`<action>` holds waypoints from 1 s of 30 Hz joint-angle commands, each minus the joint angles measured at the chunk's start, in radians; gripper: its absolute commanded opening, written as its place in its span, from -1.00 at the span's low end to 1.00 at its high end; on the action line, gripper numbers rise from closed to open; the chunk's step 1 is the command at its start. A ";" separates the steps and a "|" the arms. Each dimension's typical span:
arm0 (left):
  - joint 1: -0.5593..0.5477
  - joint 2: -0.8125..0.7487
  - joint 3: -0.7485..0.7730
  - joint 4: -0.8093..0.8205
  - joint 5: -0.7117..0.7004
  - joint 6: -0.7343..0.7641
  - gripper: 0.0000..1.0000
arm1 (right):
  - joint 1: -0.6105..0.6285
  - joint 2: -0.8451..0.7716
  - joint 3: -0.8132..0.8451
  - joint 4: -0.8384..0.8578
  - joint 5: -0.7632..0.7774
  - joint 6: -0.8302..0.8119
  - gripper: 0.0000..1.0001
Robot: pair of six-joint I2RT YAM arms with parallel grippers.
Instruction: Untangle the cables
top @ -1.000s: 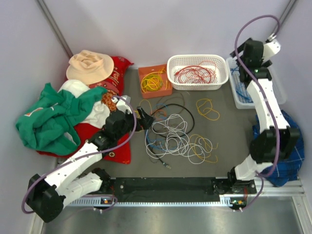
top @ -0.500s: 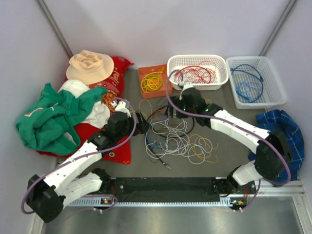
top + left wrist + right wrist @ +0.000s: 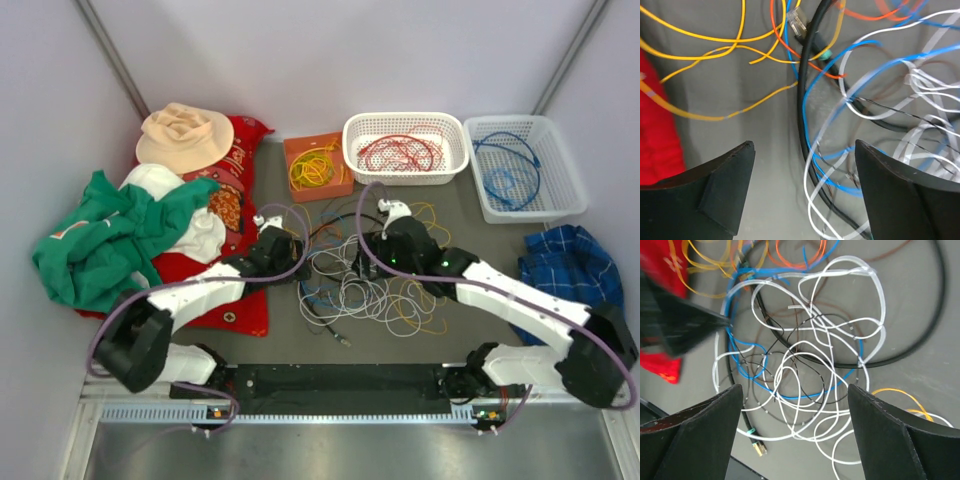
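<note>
My left gripper should move up while my right gripper lifts the blue cable clear (image 3: 777,271), because the blue cable runs through white loops (image 3: 832,114) next to my left gripper.
The cables (image 3: 345,290) lie in a loose tangle of white, blue, black, yellow and orange wires on the grey table, mid-centre. My left gripper (image 3: 301,262) is open at the tangle's left edge. In the left wrist view it (image 3: 804,144) hangs low over a black cable (image 3: 801,115) and blue loops (image 3: 816,145), holding nothing. My right gripper (image 3: 366,266) is open above the tangle's upper middle. In the right wrist view it (image 3: 795,387) spans white loops (image 3: 805,365) and a blue cable (image 3: 790,397) and holds nothing. A plug (image 3: 756,447) lies at the lower left.
An orange box (image 3: 300,150) holds yellow cable. A white basket (image 3: 405,122) holds red cable; another (image 3: 520,122) holds blue cables. A red cloth (image 3: 240,300), green garment (image 3: 100,245) and hat (image 3: 183,135) lie left. A blue plaid cloth (image 3: 575,255) lies right.
My right arm has swung from the back-right basket over to the tangle and lowered above it. My left gripper has shifted right to the tangle's left edge.
</note>
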 commanded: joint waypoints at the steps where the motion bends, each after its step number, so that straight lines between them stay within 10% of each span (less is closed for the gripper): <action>1: -0.004 0.120 0.066 0.096 0.016 0.010 0.65 | 0.012 -0.148 -0.011 -0.057 0.070 0.010 0.70; 12: -0.004 0.178 0.121 0.056 -0.063 0.106 -1.00 | 0.012 -0.245 -0.002 -0.140 0.122 -0.005 0.71; 30: -0.003 -0.254 0.475 0.052 0.282 0.264 -1.00 | 0.012 -0.458 0.220 -0.234 0.110 -0.045 0.74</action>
